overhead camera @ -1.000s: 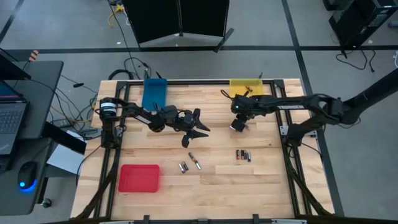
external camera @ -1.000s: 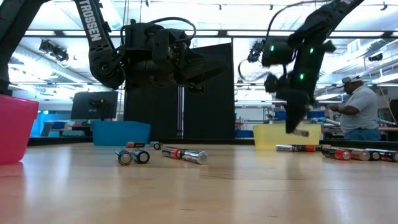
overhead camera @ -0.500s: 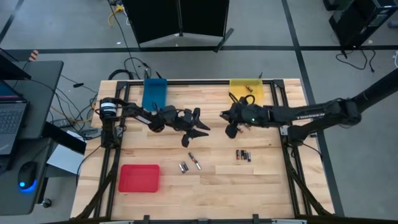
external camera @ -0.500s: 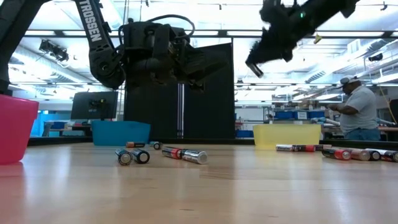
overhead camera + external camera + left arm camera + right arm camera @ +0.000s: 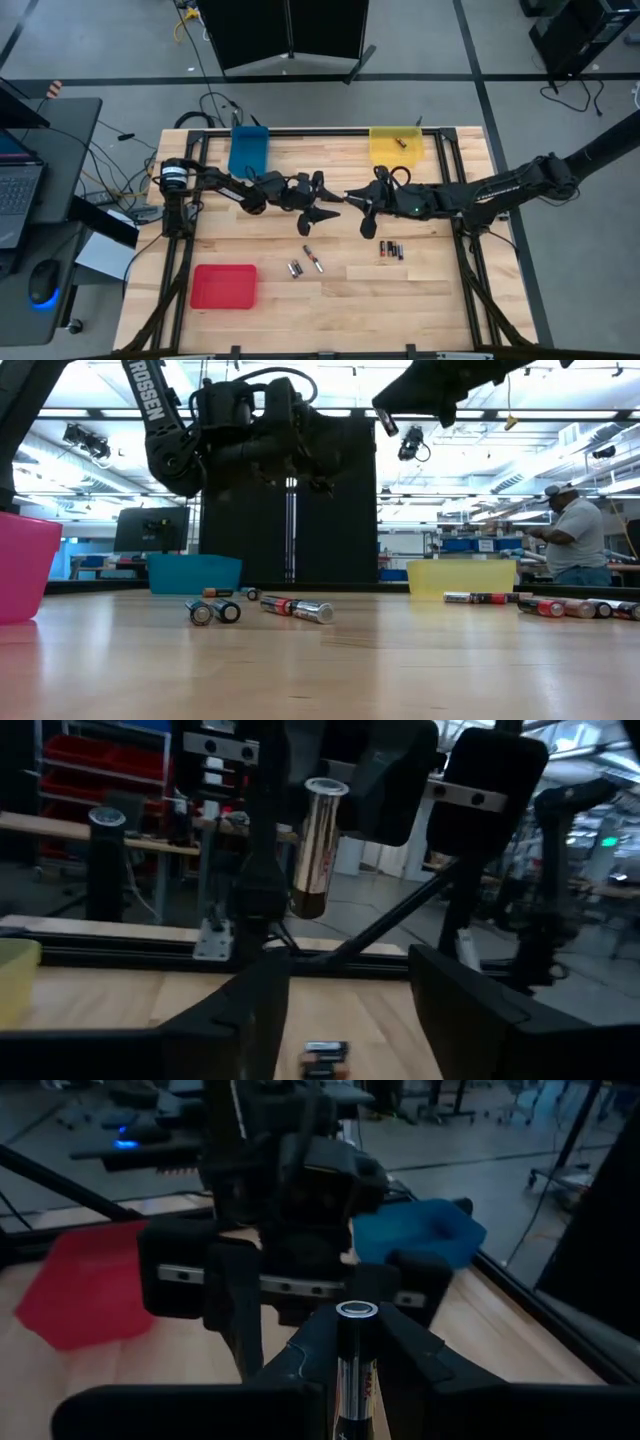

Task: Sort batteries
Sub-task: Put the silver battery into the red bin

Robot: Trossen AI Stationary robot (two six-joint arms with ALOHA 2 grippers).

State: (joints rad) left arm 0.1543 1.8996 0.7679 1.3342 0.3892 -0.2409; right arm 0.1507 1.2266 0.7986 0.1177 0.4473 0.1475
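My left gripper should take the battery point(image 5: 317, 845) and carry it over to the red tray point(image 5: 224, 287), because the tray lies far across from my right gripper, which is holding the battery.
My right gripper point(image 5: 354, 202) is shut on one battery point(image 5: 352, 1348), silvery at the top and copper-brown at the bottom point(image 5: 314, 845), high above the table's middle. My left gripper point(image 5: 326, 198) faces it from the table's left, open and empty, with its fingers point(image 5: 268, 1010) short of the battery. Loose batteries lie on their sides on the table: two pairs point(image 5: 304, 264) toward the near side and a small group point(image 5: 390, 250) to their right. One battery point(image 5: 398, 143) lies in the yellow tray point(image 5: 385, 150). My right gripper pinches the battery's side point(image 5: 351, 1380) between its two fingers point(image 5: 300, 1370), below the battery's top end point(image 5: 353, 1310). The fingers come about level from the table's right and lie across it. The battery stands upright, silvery end up, lifted clear of the table.
A blue tray point(image 5: 248, 152) stands at the far left and a red tray point(image 5: 224, 286) at the near left. The table's frame rails run along its edges. A person point(image 5: 578, 540) stands in the room beyond the table's right.
My right gripper has risen from low over the table near the yellow tray with the battery. It has swung toward the table's left, up to my left gripper, and tipped from pointing down to about level. My left gripper has stayed open.
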